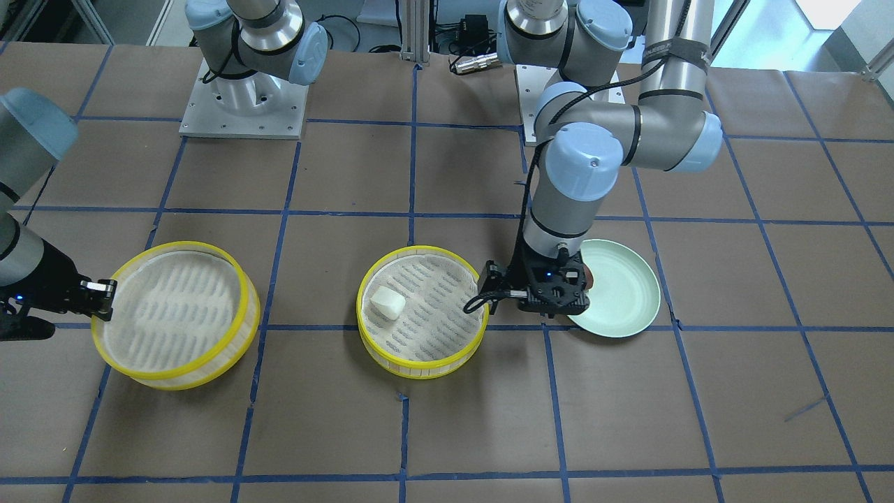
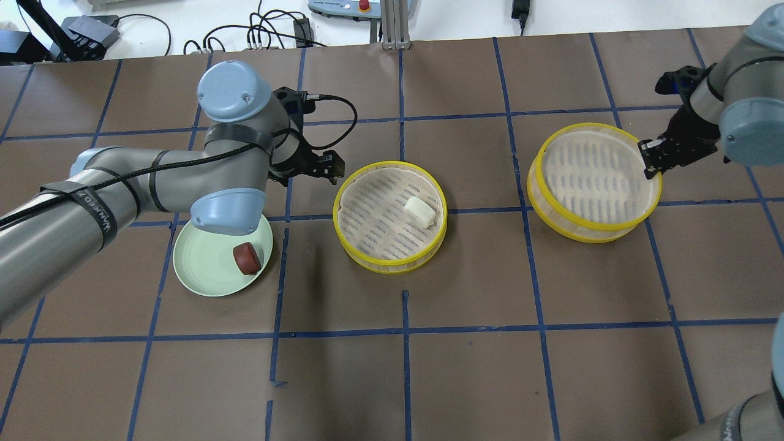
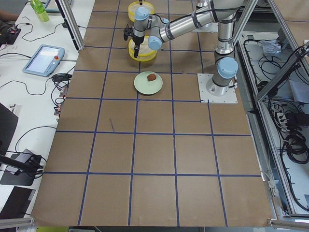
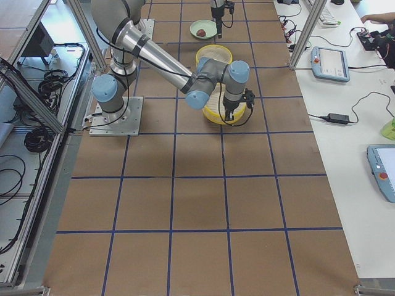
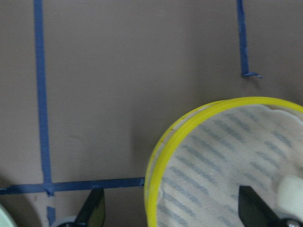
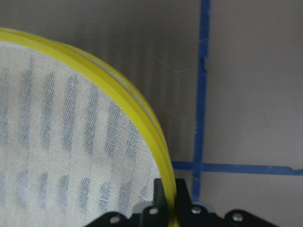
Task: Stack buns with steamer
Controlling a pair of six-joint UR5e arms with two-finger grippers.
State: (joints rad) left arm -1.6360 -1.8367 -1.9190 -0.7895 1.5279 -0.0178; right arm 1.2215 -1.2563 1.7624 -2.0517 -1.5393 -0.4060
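Note:
I expect the empty steamer level [image 1: 176, 314] to sit level on top of the centre level and hide the white bun when I lower it, because the rims [image 1: 423, 364] are the same width.
The white bun [image 2: 420, 212] lies in the centre steamer tier [image 2: 392, 264]. The reddish-brown bun [image 2: 247, 258] lies on a pale-green plate [image 2: 202, 275]. My left gripper [image 5: 173, 213] is open above the centre tier's rim [image 5: 161, 156], with one finger outside it and one inside near the white bun [image 5: 291, 194]. My right gripper [image 2: 650, 160] is shut on the yellow rim of the second, empty steamer tier [image 2: 588, 236]. That tier looks tilted, raised on the gripped side. The right wrist view shows the pinch [image 6: 165, 198].
The table is brown paper with a blue tape grid [image 2: 404, 331]. The arm bases [image 1: 244, 105] stand at the robot's side. Cables and a controller lie beyond the table's far edge [image 2: 275, 30].

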